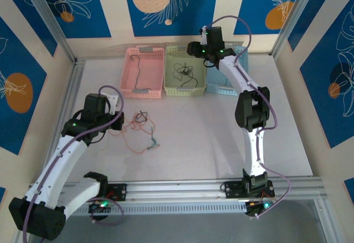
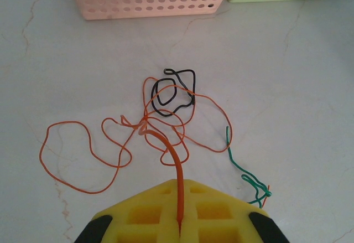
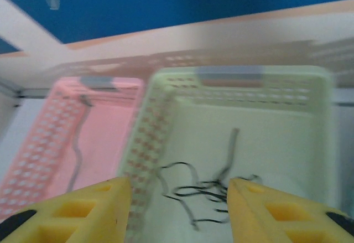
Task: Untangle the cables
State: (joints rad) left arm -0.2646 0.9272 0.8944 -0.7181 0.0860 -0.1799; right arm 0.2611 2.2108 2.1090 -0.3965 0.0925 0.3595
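Observation:
The robot's open right gripper keeps moving into the blue basket (image 1: 217, 79), where a black cable (image 1: 226, 81) lies alone, until its fingers close around the cable.
On the table lies a tangle of thin cables (image 1: 141, 129): an orange cable (image 2: 178, 165) in long loops, a black cable (image 2: 174, 91) coiled at the far side and a green cable (image 2: 243, 171) at the right. My left gripper (image 2: 181, 185) is shut on the orange cable, which rises from the tangle into the closed yellow pads. My right gripper (image 3: 177, 185) hangs open above the green basket (image 3: 160, 121). A loose black cable (image 3: 188, 188) lies on the basket floor between and below its fingers, apart from them.
Three baskets stand in a row at the back: pink basket (image 1: 142, 92) with a dark cable (image 1: 139, 68) in it, green basket (image 1: 185, 92), and a blue basket (image 1: 221, 88) partly under the right arm. Metal frame rails edge the table.

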